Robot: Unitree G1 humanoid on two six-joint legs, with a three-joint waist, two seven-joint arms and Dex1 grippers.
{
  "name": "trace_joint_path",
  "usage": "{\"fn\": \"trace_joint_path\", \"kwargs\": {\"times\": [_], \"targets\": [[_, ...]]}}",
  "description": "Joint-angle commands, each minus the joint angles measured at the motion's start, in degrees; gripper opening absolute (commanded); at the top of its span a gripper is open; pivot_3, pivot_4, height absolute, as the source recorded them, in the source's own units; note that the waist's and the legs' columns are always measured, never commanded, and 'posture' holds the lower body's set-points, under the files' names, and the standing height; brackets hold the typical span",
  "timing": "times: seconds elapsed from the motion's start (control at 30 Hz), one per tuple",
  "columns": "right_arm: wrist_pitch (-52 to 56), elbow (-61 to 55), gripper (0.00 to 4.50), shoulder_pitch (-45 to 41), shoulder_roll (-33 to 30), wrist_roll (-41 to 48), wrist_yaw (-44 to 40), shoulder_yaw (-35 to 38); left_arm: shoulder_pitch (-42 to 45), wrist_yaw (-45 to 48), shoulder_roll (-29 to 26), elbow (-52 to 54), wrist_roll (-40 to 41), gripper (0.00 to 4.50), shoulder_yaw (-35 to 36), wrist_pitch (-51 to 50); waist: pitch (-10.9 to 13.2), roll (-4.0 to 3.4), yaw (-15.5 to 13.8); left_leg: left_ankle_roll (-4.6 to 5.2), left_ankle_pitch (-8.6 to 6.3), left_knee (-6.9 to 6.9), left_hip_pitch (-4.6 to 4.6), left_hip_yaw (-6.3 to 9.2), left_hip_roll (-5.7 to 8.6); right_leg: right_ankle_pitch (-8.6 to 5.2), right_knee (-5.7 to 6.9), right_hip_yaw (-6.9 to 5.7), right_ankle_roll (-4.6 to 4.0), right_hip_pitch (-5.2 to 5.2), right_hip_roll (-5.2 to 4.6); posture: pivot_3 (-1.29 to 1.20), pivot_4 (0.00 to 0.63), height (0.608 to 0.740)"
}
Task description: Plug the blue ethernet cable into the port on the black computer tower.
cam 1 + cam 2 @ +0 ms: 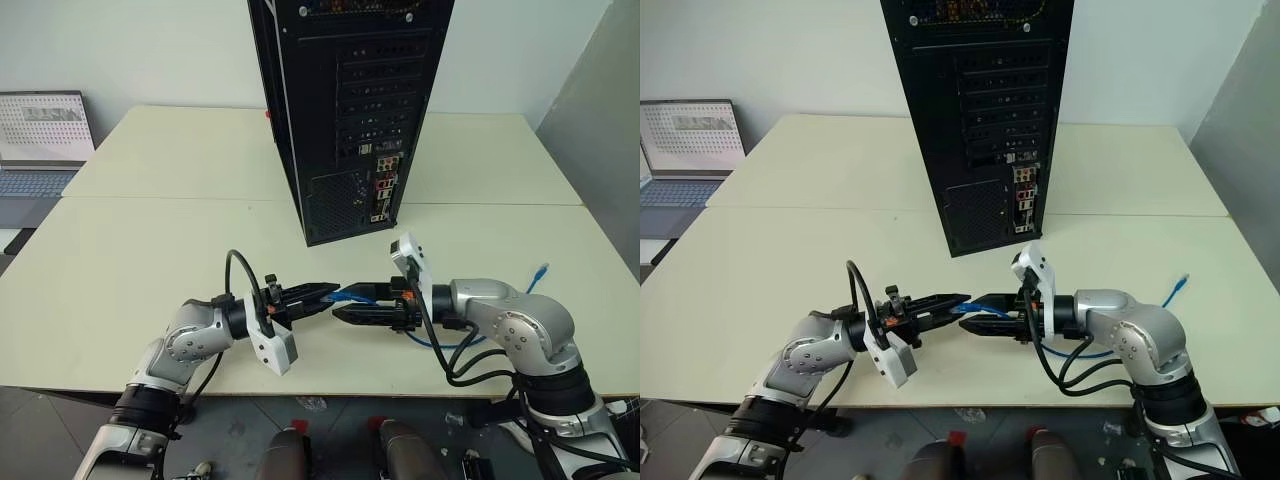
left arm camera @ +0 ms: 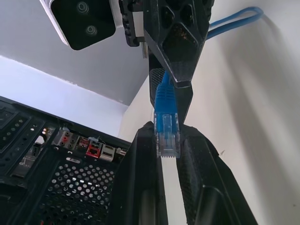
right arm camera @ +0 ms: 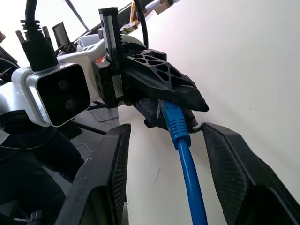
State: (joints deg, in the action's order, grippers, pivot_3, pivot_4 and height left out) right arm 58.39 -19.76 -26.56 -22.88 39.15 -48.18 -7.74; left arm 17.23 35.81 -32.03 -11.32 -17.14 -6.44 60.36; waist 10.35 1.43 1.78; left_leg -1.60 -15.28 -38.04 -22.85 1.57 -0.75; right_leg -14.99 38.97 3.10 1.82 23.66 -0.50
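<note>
The clear plug (image 2: 168,137) that must enter the port is covered by my left gripper's fingers, so next my right gripper grips the cord (image 3: 183,146) just behind its boot.
The blue ethernet cable (image 1: 345,296) hangs between my two grippers, just above the table's near edge. My left gripper (image 1: 333,291) points right and is shut on the cable's clear plug (image 2: 168,140). Facing it, my right gripper (image 3: 166,127) is open, and the cord (image 3: 190,173) runs between its spread fingers without touching them. The cable's other plug (image 1: 541,270) lies on the table at the right. The black computer tower (image 1: 350,110) stands upright behind the grippers, rear face toward me. The port sits within the coloured connector cluster (image 1: 383,185); I cannot single it out.
The tower stands mid-table on the cream table (image 1: 150,250). A grey laptop (image 1: 40,140) stands open at the far left. A grey panel (image 1: 600,110) rises at the right. Slack blue cord (image 1: 450,345) loops under my right forearm beside black robot cables.
</note>
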Motion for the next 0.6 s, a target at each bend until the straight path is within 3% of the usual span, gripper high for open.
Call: {"fn": "trace_joint_path", "kwargs": {"times": [0.03, 0.6], "targets": [[0.49, -1.52, 2.53, -0.91, 1.17, 3.11, 1.02, 1.65, 1.07, -2.94, -0.72, 0.15, -1.42, 0.27, -0.25, 0.33, 0.0, 0.0, 0.0, 0.0, 0.0, 0.0, 0.0, 0.01, 0.0, 0.0, 0.0, -0.01, 0.0, -0.01, 0.0, 0.0, 0.15, 0.74], [0.97, -1.22, 2.53, -0.92, -0.21, 5.33, 2.1, 2.56, 1.19, -7.91, -3.25, 0.3, -4.26, 0.27, -1.55, -0.31, 0.0, 0.0, 0.01, 0.0, 0.0, -0.01, 0.0, 0.18, 0.02, 0.0, -0.03, -0.22, 0.0, -0.1, -0.04, 0.0, 0.15, 0.74]]}}
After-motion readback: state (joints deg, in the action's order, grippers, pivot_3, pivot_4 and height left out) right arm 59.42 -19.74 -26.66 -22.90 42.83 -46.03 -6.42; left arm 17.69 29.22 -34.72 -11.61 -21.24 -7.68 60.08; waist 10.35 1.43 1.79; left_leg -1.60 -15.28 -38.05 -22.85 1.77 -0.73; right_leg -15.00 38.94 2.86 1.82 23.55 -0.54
